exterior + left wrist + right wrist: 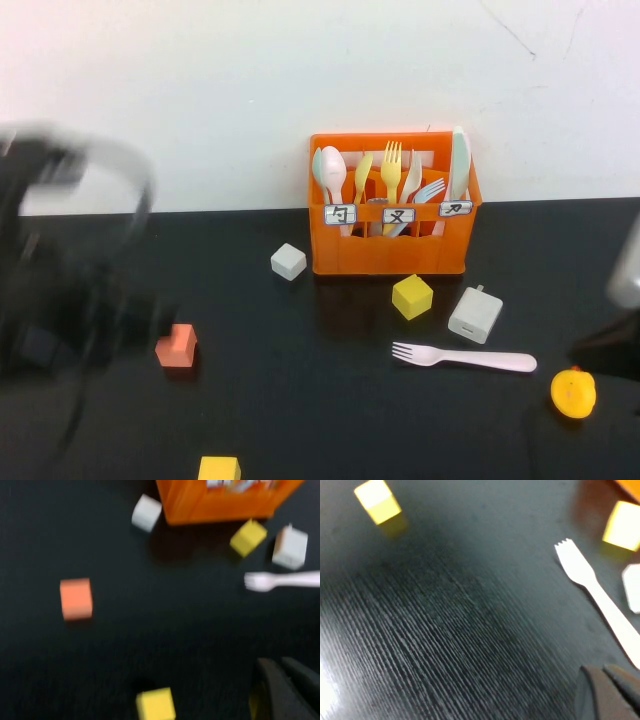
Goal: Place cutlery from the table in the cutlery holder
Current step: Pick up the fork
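Observation:
The pale pink fork (488,359) is lying clear of the white charger block, so my right gripper should keep going toward the fork's neck (444,355) until the fingers are on both sides of it.
The pale pink fork (465,358) lies flat on the black table (300,400), in front and right of the orange cutlery holder (393,205). The holder holds a pale pink spoon (333,172) in its left compartment, beside other cutlery. My left arm (60,290) is a blur at the far left. In the left wrist view my left gripper (287,680) looks shut and empty above the table, well short of the fork (285,580). My right gripper (609,682) looks shut and empty, close to the handle of the fork (597,600).
On the table are a white cube (288,261), a yellow cube (412,296), a white charger block (475,314), an orange cube (177,345), a second yellow cube (218,468) and a yellow duck (573,393). The holder stands against the white wall.

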Controlling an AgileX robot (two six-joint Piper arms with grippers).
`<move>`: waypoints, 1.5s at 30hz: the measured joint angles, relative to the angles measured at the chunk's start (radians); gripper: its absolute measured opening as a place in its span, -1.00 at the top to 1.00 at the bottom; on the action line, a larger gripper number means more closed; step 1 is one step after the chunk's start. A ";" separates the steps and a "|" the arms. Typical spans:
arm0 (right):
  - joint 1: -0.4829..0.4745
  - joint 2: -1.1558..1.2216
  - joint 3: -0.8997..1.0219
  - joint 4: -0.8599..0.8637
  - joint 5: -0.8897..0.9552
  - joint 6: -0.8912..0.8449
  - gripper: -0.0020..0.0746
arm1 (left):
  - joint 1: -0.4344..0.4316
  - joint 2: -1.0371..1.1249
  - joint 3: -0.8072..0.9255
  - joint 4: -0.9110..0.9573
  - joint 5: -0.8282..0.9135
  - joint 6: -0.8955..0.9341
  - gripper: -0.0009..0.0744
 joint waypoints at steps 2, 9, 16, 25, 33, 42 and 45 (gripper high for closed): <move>0.049 0.072 -0.053 -0.031 -0.010 0.007 0.95 | 0.000 -0.085 0.117 -0.002 -0.019 0.000 0.98; 0.214 0.338 -0.236 -0.328 -0.021 0.144 0.95 | 0.000 -0.266 0.318 0.036 -0.032 0.002 0.98; 0.352 0.564 -0.406 -0.588 -0.055 0.214 0.95 | 0.000 -0.365 0.412 0.055 -0.005 0.002 0.98; 0.413 0.804 -0.599 -0.758 -0.035 0.214 0.67 | 0.000 -0.369 0.497 0.096 -0.148 0.002 0.98; 0.413 0.942 -0.735 -0.763 0.027 0.229 0.03 | 0.000 -0.369 0.564 0.162 -0.248 -0.051 0.98; 0.408 1.045 -0.826 -0.760 0.073 0.250 -0.04 | 0.000 -0.369 0.566 0.167 -0.267 -0.053 0.98; 0.392 1.057 -0.836 -0.762 0.089 0.255 -0.04 | 0.000 -0.369 0.566 0.171 -0.267 -0.053 0.98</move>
